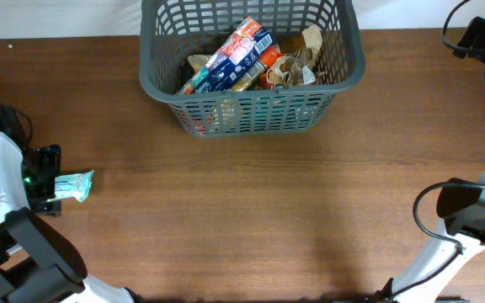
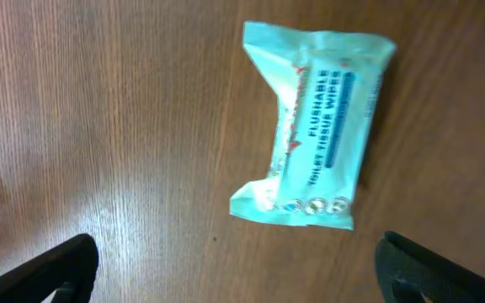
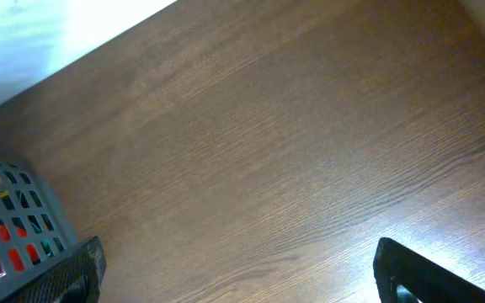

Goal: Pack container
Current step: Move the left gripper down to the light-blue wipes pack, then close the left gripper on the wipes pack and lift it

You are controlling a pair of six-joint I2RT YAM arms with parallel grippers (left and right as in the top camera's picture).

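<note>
My left gripper should now move down toward the pack (image 1: pixel 75 185) until both fingers are on either side of it, because its open fingers face across the teal pack's narrow width (image 2: pixel 320 139).
The container (image 1: pixel 251 111), a large dark grey lattice basket, stands at the table's far middle and holds several packages, among them a blue and red packet (image 1: pixel 230 55) and brown wrappers (image 1: pixel 297 59). A teal pack of flushable wipes (image 1: pixel 75 185) lies flat on the table at the far left. My left gripper (image 1: pixel 51 181) is open and empty, just left of the pack. In the left wrist view the pack (image 2: pixel 318 126) lies ahead of the open fingers (image 2: pixel 238 265), apart from them. My right gripper (image 3: pixel 238 269) is open and empty over bare table, with the basket's corner (image 3: pixel 15 227) at its left.
The right arm (image 1: pixel 470 210) sits at the table's right edge, with cables and a black device (image 1: pixel 482 38) at the far right corner. The left arm's white body (image 1: pixel 7 244) fills the near left corner. A white wall runs behind the table.
</note>
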